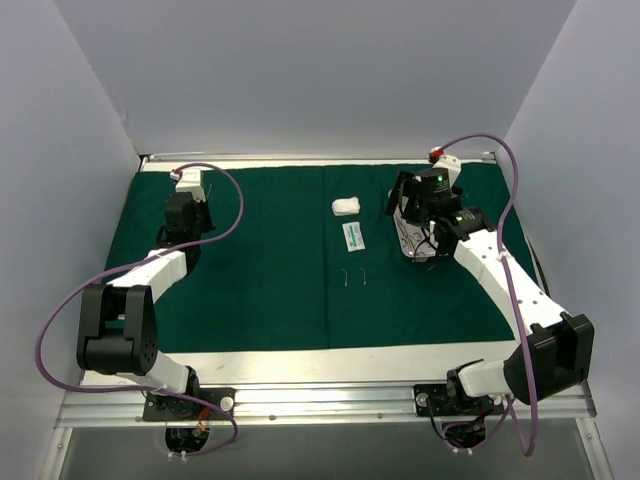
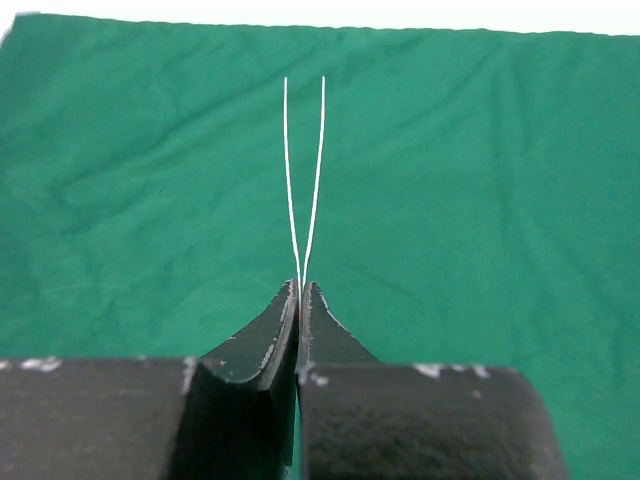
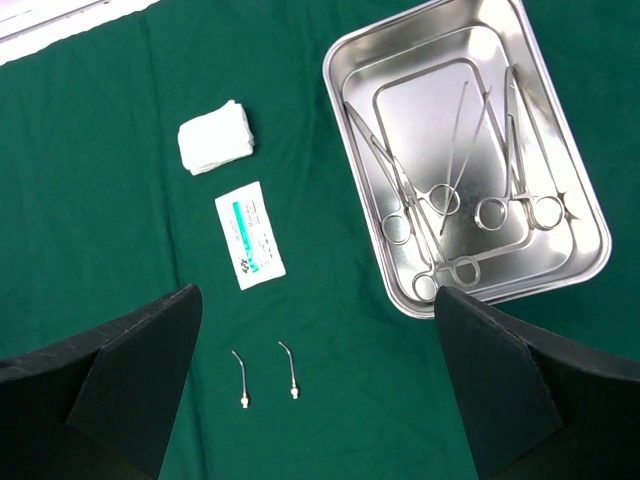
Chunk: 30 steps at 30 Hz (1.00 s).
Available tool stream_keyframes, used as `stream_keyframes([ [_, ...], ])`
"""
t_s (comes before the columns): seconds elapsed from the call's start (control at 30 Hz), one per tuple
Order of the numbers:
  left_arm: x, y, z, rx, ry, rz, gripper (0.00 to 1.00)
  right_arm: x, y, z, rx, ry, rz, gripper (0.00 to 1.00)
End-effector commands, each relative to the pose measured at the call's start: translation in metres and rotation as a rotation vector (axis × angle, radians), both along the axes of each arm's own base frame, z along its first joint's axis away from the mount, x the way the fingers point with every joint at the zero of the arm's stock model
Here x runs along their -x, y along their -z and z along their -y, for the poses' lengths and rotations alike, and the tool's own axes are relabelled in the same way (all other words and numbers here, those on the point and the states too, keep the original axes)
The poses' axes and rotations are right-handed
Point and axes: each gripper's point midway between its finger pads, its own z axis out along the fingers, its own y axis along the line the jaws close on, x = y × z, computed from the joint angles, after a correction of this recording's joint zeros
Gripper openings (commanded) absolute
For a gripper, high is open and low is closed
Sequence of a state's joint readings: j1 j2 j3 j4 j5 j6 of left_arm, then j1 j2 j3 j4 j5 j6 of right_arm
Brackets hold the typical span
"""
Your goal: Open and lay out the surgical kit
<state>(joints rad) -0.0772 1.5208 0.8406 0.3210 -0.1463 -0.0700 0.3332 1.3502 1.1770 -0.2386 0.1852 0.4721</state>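
I should keep lowering the silver tweezers [image 2: 288, 165] with my left gripper, because they point straight ahead over clear, flat drape [image 2: 305, 195]. I should let go once they rest there.
The dark green drape [image 1: 260, 280] lies spread flat over the table. My left gripper [image 1: 185, 215] is over its far left part, shut on thin silver tweezers [image 2: 291, 180]; the two prongs stick out ahead of the gripper [image 2: 301, 288]. My right gripper [image 3: 315, 300] hangs open over the drape, with nothing between its fingers. The steel tray [image 3: 420, 100] lies below it to the right and holds several scissor-like instruments [image 3: 440, 200]. Left of the tray lie a white gauze wad [image 3: 215, 137] and a white-green packet [image 3: 249, 235]. From above, the right arm hides most of the tray [image 1: 415, 245].
Two small curved metal tips [image 3: 240, 378] [image 3: 289, 368] lie side by side on the drape below the packet. The gauze [image 1: 346, 206] and packet [image 1: 353, 236] sit near the drape's middle crease. White walls close in the table on three sides.
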Motion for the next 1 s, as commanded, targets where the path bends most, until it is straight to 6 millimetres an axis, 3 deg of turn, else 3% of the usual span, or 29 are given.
stream_keyframes([
  [0.0, -0.007, 0.001, -0.008, 0.015, 0.027, -0.017, 0.02, -0.002, -0.005, 0.0, -0.004, -0.015, 0.022, 0.96],
  [0.23, -0.004, 0.004, -0.035, 0.007, 0.01, -0.082, 0.02, 0.0, 0.003, 0.003, 0.0, -0.019, 0.009, 0.96],
  [0.47, -0.004, 0.02, -0.049, -0.006, -0.013, -0.129, 0.02, -0.001, 0.008, 0.002, -0.009, -0.033, 0.0, 0.96],
  [0.97, -0.005, 0.049, -0.055, -0.001, -0.018, -0.196, 0.08, -0.001, 0.026, -0.003, -0.031, -0.066, -0.03, 0.95],
])
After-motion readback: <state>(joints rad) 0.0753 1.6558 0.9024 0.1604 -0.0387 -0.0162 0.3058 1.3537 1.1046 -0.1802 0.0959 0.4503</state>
